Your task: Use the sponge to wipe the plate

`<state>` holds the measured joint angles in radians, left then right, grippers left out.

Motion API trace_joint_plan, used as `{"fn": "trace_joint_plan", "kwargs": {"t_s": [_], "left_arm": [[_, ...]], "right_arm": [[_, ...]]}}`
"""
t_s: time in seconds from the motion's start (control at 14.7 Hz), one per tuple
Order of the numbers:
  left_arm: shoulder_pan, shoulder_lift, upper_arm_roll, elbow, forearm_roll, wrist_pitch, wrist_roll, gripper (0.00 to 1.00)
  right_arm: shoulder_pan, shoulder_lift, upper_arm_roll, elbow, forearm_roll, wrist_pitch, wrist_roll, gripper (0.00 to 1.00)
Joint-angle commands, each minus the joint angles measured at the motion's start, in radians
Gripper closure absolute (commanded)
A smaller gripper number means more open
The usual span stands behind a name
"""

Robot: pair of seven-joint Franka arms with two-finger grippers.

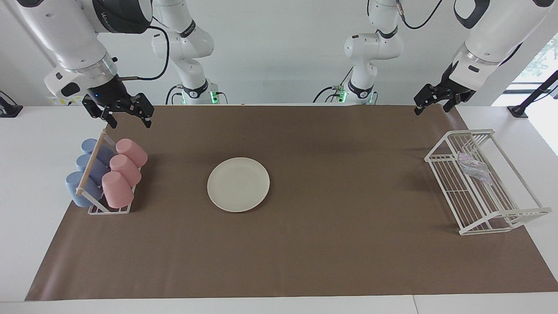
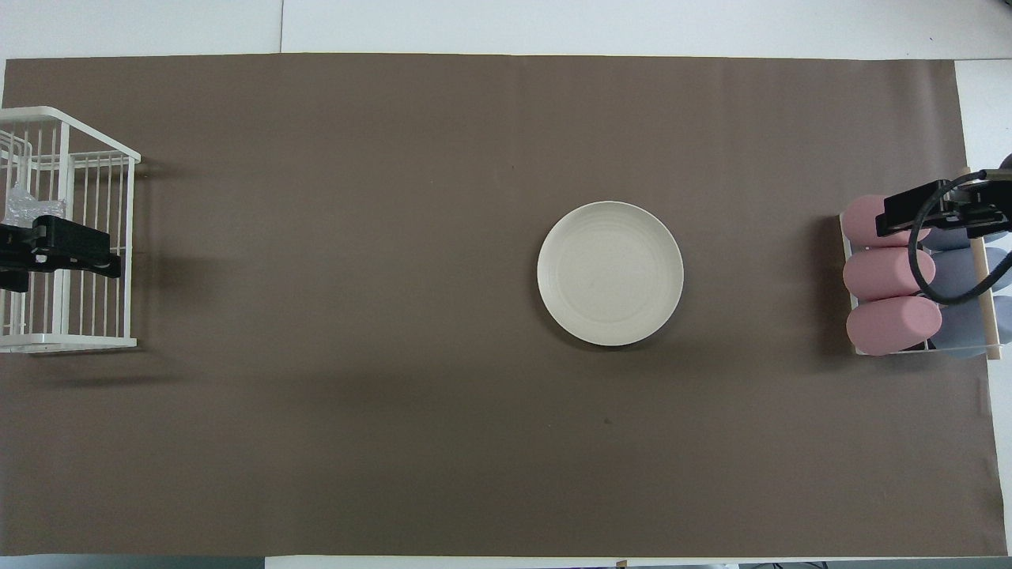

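The silvery sponge (image 2: pixel 30 205) has a loose, crinkled edge (image 2: pixel 53 208), so it will gather where the robot grips it and spread out at its loose end when the robot carries it.
The cream-white plate (image 1: pixel 238 184) (image 2: pixel 609 273) lies flat on the brown mat near the table's middle, somewhat toward the right arm's end, with nothing on it. The silvery, faintly purple sponge (image 1: pixel 474 168) (image 2: pixel 20 204) rests inside the white wire rack (image 1: pixel 436 152) (image 2: pixel 95 158) at the left arm's end. My left gripper (image 1: pixel 431 108) (image 2: pixel 71 249) hangs open and empty in the air above the rack. My right gripper (image 1: pixel 129 121) (image 2: pixel 909 213) hovers open and empty over the cup rack.
Several pink cups (image 1: pixel 124 168) (image 2: pixel 889 273) and blue cups (image 1: pixel 85 183) (image 2: pixel 961 324) lie on their sides in a small rack (image 1: pixel 93 163) at the right arm's end. The brown mat (image 1: pixel 327 244) covers most of the white table.
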<state>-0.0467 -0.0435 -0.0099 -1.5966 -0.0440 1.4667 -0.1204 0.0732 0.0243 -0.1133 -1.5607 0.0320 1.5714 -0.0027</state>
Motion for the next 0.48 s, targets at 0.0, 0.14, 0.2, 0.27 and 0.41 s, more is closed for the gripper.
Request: {"fn": "trace_joint_plan", "kwargs": {"t_s": [0.0, 0.14, 0.2, 0.27, 0.41], "left_arm": [[-0.001, -0.009, 0.004, 0.001, 0.015, -0.008, 0.005, 0.00], [-0.001, -0.007, 0.004, 0.001, 0.015, -0.006, 0.004, 0.00], [-0.001, -0.009, 0.004, 0.001, 0.015, -0.008, 0.004, 0.00], [-0.001, -0.009, 0.002, 0.001, 0.015, -0.005, 0.005, 0.00], [-0.001, -0.009, 0.005, 0.000, 0.015, 0.015, 0.004, 0.00]], "right_arm": [[-0.004, 0.002, 0.008, 0.010, 0.002, -0.013, 0.024, 0.00], [-0.004, 0.002, 0.008, 0.010, 0.002, -0.013, 0.024, 0.00], [-0.004, 0.002, 0.008, 0.008, 0.002, -0.013, 0.024, 0.00], [-0.004, 0.002, 0.008, 0.008, 0.002, -0.013, 0.026, 0.00], [-0.003, 0.002, 0.008, 0.008, 0.002, -0.011, 0.027, 0.00]]}}
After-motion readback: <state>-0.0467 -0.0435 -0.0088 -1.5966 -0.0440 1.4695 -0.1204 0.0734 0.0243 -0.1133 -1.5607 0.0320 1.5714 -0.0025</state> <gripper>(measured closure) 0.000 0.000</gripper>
